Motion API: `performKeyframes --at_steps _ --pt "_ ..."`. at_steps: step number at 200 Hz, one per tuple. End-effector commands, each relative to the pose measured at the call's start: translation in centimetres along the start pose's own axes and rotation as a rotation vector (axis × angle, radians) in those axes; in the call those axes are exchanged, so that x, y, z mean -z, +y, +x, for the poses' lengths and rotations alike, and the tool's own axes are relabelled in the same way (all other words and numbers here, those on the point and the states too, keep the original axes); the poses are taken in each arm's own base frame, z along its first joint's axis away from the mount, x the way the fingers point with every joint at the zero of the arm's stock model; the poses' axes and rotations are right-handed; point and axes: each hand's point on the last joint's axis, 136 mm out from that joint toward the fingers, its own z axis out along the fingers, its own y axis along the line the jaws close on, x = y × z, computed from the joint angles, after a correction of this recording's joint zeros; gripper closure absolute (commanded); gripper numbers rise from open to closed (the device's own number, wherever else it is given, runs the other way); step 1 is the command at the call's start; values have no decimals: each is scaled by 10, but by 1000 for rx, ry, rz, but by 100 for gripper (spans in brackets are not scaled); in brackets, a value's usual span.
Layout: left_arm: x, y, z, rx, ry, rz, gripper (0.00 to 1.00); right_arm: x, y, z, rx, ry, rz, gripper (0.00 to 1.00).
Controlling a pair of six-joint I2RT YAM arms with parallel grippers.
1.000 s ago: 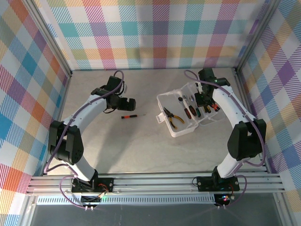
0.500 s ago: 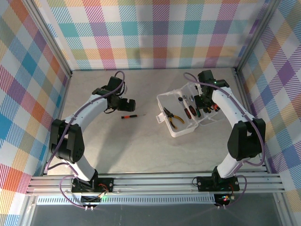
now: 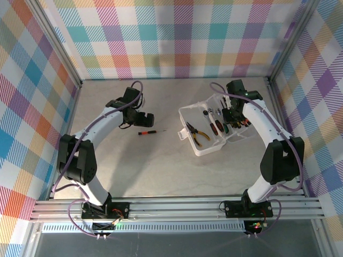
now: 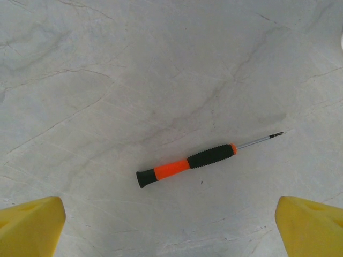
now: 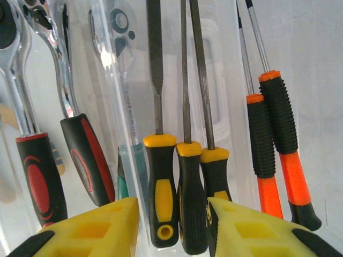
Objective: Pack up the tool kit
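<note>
The loose screwdriver is far away from the matching screwdrivers' compartment [image 5: 279, 118], so the robot's left gripper should grab the black grip [image 3: 151, 131] and hand the screwdriver's orange end to the right gripper.
The tool kit box [image 3: 201, 151], translucent white, lies open right of the table's middle, with yellow-handled pliers [image 3: 194, 134] in it. An orange-and-black screwdriver [image 3: 144, 132] [image 4: 185, 164] lies loose on the table to its left. My left gripper [image 3: 140, 119] [image 4: 171, 227] hangs open just above that screwdriver, its yellow fingers [image 4: 32, 227] wide apart. My right gripper [image 3: 231, 119] [image 5: 171, 227] is low inside the box, jaws apart around three yellow-and-black handled tools [image 5: 185, 193] that lie side by side. A gap shows between its left finger [image 5: 91, 230] and the nearest handle.
Inside the box, two orange-and-black screwdrivers [image 5: 273, 155] lie to the right of my right gripper and red-and-black ratchet handles [image 5: 37, 171] to the left. Checked walls close the table on three sides; an aluminium rail [image 3: 177, 206] runs along the near edge.
My right gripper's jaws have parted inside the box. The left arm and the loose screwdriver have not moved.
</note>
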Motion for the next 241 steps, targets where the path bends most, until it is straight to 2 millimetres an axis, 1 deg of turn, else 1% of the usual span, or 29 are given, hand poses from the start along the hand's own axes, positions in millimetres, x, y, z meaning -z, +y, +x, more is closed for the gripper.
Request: performKeyframes --at_steps 1,13,31,36,46,59,66,73,86,114,132,151,174,210,221,233,241 --pt "-4 4 2 -27 27 -33 0 21 0 -2 -6 -35 -14 60" --pt "-9 7 3 -36 37 -53 0 26 0 -3 -12 -48 -18 58" --pt "-18 15 4 -63 54 -102 0 36 2 -5 -16 -76 -39 49" --pt "-21 17 4 -70 60 -114 1 39 3 -6 -19 -85 -47 45" --pt "-27 18 4 -91 71 -126 8 44 6 -7 -19 -100 -66 36" --pt "-34 15 5 -127 80 -105 13 50 10 -8 -15 -118 -93 18" --pt "-37 11 5 -147 81 -88 16 52 11 -8 -15 -124 -104 11" --pt "-41 8 5 -166 82 -70 18 53 13 -7 -14 -128 -112 5" --pt "-45 0 5 -211 76 -31 19 55 15 -6 -16 -131 -123 0" --pt "-51 -25 10 -352 58 32 17 53 16 -4 -17 -127 -131 1" --pt "-55 -40 16 -440 54 52 17 52 17 -3 -19 -126 -135 1" --pt "-61 -48 22 -495 69 63 19 51 18 -2 -20 -124 -137 1" --pt "-71 -45 29 -506 122 44 22 53 17 -2 -21 -126 -137 1" --pt "-89 -42 40 -529 173 20 24 53 17 -1 -22 -125 -137 1" --pt "-95 -39 40 -527 180 -5 25 53 18 -1 -22 -124 -139 1" --pt "-101 -29 34 -505 183 -74 24 53 18 0 -22 -122 -143 1" --pt "-104 -25 34 -500 195 -99 24 53 19 0 -24 -123 -146 1"
